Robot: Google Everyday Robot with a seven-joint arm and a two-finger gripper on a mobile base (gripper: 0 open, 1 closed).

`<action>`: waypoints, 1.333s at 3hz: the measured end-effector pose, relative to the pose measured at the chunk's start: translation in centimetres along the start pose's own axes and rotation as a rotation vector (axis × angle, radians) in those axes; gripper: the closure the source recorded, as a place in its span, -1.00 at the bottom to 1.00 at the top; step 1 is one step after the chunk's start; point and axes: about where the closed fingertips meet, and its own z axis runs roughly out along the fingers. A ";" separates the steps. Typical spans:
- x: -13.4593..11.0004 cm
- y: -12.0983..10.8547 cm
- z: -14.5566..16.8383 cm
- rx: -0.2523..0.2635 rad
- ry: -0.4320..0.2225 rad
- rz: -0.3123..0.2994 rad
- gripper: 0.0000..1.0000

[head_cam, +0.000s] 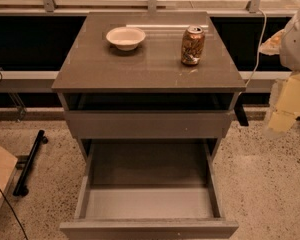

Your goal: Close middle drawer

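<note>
The middle drawer should slide back straight when I push the corner of its front panel, because its straight sides (212, 187) run evenly into the cabinet.
The middle drawer (149, 202) of the grey-brown cabinet is pulled far out toward the camera. Its low plain front panel (149, 229) is at the bottom of the view, and its lighter grey floor shows empty. Above it another drawer (148, 124) with a taller front panel stands slightly out under the cabinet top. My gripper (283, 115), pale and blurred, hangs at the right edge, to the right of the cabinet at the height of the upper drawer. It is well above and to the right of the open drawer and touches nothing.
On the cabinet top (90, 69) stand a white bowl (125, 37) and a drink can (192, 45). A black bar (30, 161) and a cardboard box (0, 176) lie on the speckled floor at left. A small dark part (241, 116) sticks out by the cabinet's right side.
</note>
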 end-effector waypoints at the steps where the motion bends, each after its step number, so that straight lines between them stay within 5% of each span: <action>1: 0.0 0.0 0.0 0.000 0.000 0.000 -1.00; 3: -0.2 0.9 0.5 -0.005 -0.016 -0.019 -0.18; 4: 0.2 2.4 2.6 -0.053 -0.029 -0.043 0.31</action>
